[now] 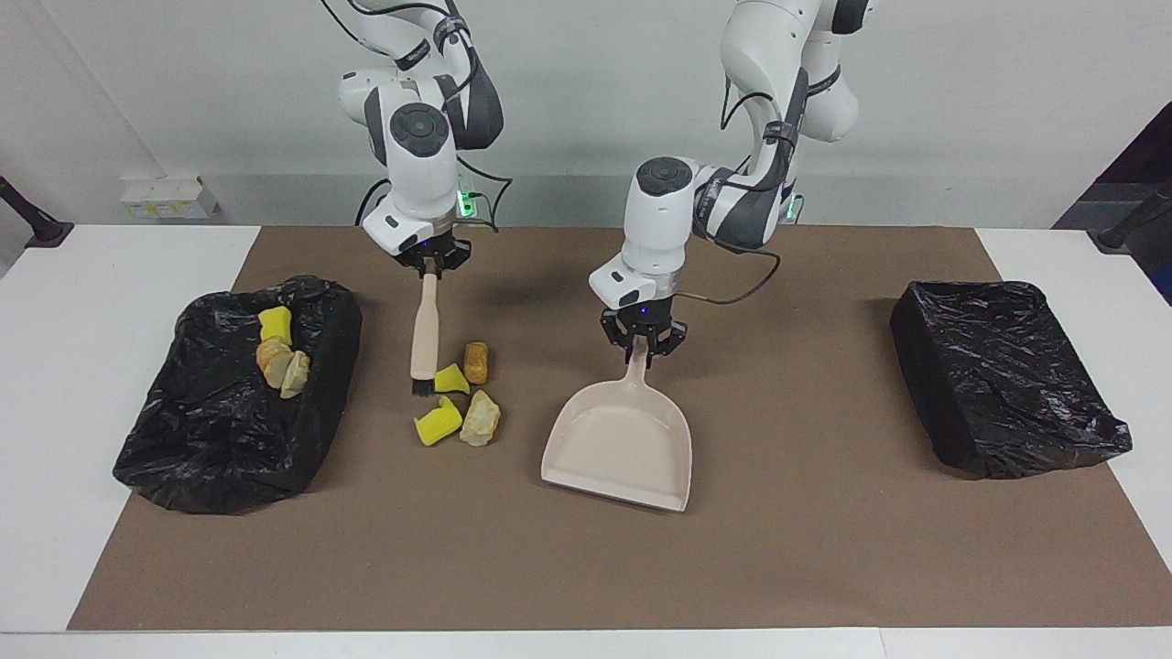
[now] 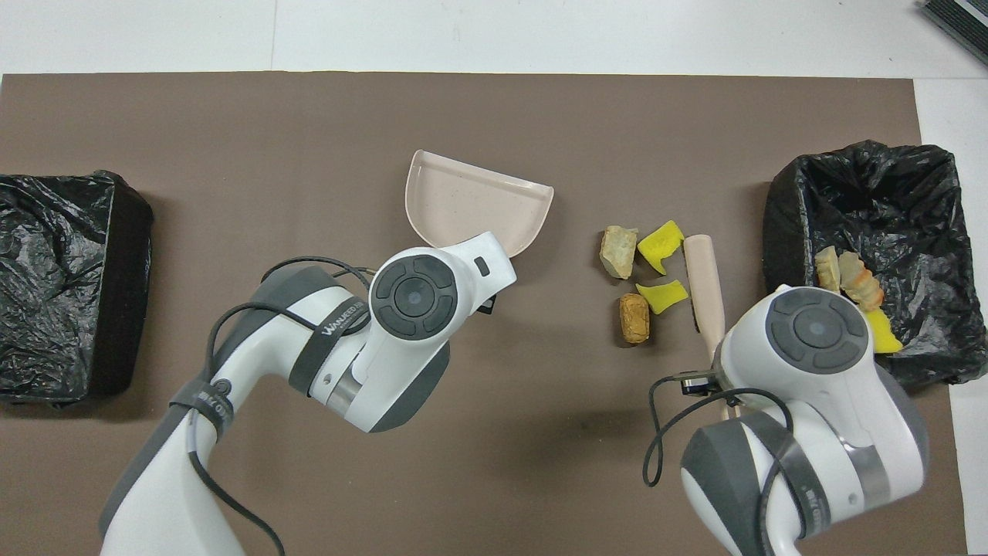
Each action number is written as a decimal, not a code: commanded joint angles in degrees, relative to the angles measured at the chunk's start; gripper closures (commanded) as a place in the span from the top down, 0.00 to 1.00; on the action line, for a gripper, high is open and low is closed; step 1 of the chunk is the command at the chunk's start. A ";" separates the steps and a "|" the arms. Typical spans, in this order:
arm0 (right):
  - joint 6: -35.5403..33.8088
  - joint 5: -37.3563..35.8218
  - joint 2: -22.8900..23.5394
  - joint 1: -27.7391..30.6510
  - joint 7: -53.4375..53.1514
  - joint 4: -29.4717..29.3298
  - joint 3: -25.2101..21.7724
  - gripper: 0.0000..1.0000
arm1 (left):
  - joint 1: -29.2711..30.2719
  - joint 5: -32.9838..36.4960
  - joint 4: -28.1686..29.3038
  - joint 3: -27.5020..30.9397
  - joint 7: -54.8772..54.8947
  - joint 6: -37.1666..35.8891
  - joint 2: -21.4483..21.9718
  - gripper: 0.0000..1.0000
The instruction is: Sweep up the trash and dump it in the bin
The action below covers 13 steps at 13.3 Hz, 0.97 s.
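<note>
Next, my left gripper turns the beige dustpan's open edge (image 2: 486,171) to face the brown lump (image 2: 634,319) before my right gripper sweeps, because that edge points past the trash.
My right gripper (image 1: 430,264) is shut on the top of a brush (image 1: 424,334) with a pale wooden handle. The brush's black bristles hang just above the mat, by a yellow piece of trash (image 1: 451,378). A brown lump (image 1: 475,362), another yellow chunk (image 1: 438,424) and a tan lump (image 1: 480,419) lie beside it. My left gripper (image 1: 639,346) is shut on the handle of the beige dustpan (image 1: 623,448), which lies flat on the mat beside the pile. From overhead, the dustpan (image 2: 475,201) and the loose trash (image 2: 634,318) show, but both grippers are hidden under their wrists.
A black-bagged bin (image 1: 211,467) at the right arm's end of the table holds a yellow chunk (image 1: 275,323) and two tan lumps (image 1: 284,364). A second black-bagged bin (image 1: 925,384) stands at the left arm's end. A brown mat (image 1: 778,567) covers the white table.
</note>
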<state>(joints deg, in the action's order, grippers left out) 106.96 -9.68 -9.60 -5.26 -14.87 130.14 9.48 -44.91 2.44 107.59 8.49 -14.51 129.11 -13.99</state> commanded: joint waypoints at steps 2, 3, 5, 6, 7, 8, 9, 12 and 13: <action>-1.31 -6.21 3.70 3.07 5.54 -0.33 1.07 0.00 | 4.64 1.16 0.43 -0.31 17.35 -7.01 5.80 0.00; -2.09 -6.31 4.67 2.72 5.72 -0.24 1.16 0.00 | 5.44 1.16 0.52 -0.23 23.15 -8.69 6.08 0.00; -3.15 -5.18 4.68 2.01 5.99 -0.33 1.16 0.00 | 6.84 1.86 0.60 -0.14 28.63 -12.29 6.60 0.00; -3.59 -3.08 4.85 1.92 5.99 -0.24 1.16 0.00 | 7.46 2.12 0.87 -0.22 32.66 -12.65 6.69 0.00; -3.60 -1.32 5.64 1.23 5.90 -0.24 1.16 0.00 | 7.73 2.13 1.13 -0.14 37.40 -13.61 6.78 0.00; -3.42 1.05 6.86 -0.17 5.38 -0.42 1.16 0.00 | 8.34 2.13 1.31 -0.22 41.53 -14.15 6.87 0.00; -3.07 3.59 7.40 -1.40 4.85 -0.77 1.16 0.00 | 8.43 2.13 1.66 -0.31 45.06 -13.89 7.22 0.00; -3.68 11.94 8.89 -4.13 -0.23 -3.74 1.16 0.00 | 8.17 2.13 3.94 -0.31 48.69 -13.11 7.58 0.00; -4.82 12.32 9.33 -4.32 -2.25 -5.32 1.16 0.00 | 8.52 2.13 4.21 -0.31 51.22 -11.88 7.40 0.00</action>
<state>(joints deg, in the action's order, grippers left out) 104.46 0.05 -1.97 -9.46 -14.31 128.58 10.51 -36.98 3.35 109.34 8.56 33.53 115.58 -8.27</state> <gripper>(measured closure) 0.740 0.674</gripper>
